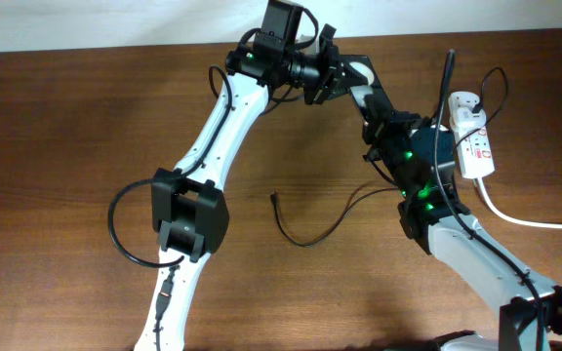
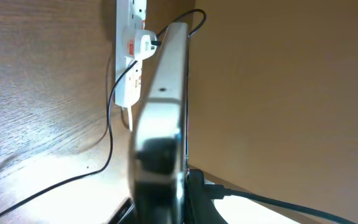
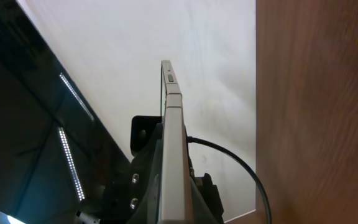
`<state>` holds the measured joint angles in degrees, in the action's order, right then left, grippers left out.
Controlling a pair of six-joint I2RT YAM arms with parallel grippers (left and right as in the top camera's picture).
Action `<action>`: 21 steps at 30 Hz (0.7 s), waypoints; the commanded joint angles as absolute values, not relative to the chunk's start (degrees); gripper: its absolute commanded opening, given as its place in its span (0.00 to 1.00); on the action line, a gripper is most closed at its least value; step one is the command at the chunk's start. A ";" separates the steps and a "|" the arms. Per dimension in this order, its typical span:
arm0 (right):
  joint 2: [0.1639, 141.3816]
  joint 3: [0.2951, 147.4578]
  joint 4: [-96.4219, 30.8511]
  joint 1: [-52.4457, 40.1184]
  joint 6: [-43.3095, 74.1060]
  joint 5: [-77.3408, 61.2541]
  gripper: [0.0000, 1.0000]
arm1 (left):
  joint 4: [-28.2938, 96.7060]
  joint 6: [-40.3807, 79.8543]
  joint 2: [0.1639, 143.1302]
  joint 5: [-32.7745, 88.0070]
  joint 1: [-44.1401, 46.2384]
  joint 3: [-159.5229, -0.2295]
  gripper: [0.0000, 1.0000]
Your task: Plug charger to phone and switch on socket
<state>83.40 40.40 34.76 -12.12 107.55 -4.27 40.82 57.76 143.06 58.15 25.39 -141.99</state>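
Observation:
The phone [image 1: 371,90] is held tight by both my grippers, so my left gripper should keep holding it while my right gripper opens, moves back and goes to the charger's loose connector [image 1: 274,198].
The phone [image 1: 357,70] is held edge-on above the table's far edge, between both grippers. My left gripper [image 1: 335,76] is shut on it; in the left wrist view its silver edge [image 2: 166,87] rises from the jaws [image 2: 166,205]. My right gripper [image 1: 367,96] is also shut on it; the right wrist view shows the phone's edge [image 3: 171,118] clamped in the jaws [image 3: 173,199]. The charger's black cable [image 1: 310,242] lies loose on the table, its connector tip [image 1: 275,198] free. Its white adapter [image 1: 466,117] sits in the socket strip [image 1: 476,151], also seen in the left wrist view [image 2: 131,68].
The socket's thick white cord [image 1: 525,220] runs off to the right. The wooden table [image 1: 86,127] ends at a pale wall along the top. The right arm's body [image 1: 422,185] stands between the cable and the socket.

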 commanded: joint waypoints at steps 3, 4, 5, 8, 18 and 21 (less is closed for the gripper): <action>83.74 42.11 35.31 -12.86 105.95 -4.45 0.15 | 40.51 59.88 143.02 57.98 25.82 -143.20 0.00; 83.74 42.11 35.31 -12.86 105.95 -4.45 0.23 | 40.51 60.64 143.02 57.98 25.82 -143.20 0.00; 83.74 42.11 35.31 -12.86 105.97 -4.45 0.33 | 40.51 60.86 143.02 57.95 25.82 -143.20 0.00; 83.74 42.11 35.31 -12.86 105.95 -4.45 0.54 | 40.51 60.86 143.02 57.52 25.76 -143.20 0.00; 83.74 42.09 26.37 -12.80 88.75 -14.41 0.99 | 46.57 43.70 143.02 61.58 13.93 -143.20 0.00; 83.74 42.09 15.73 -12.80 77.80 -16.56 0.99 | 54.02 37.54 143.02 62.35 7.33 -143.20 0.00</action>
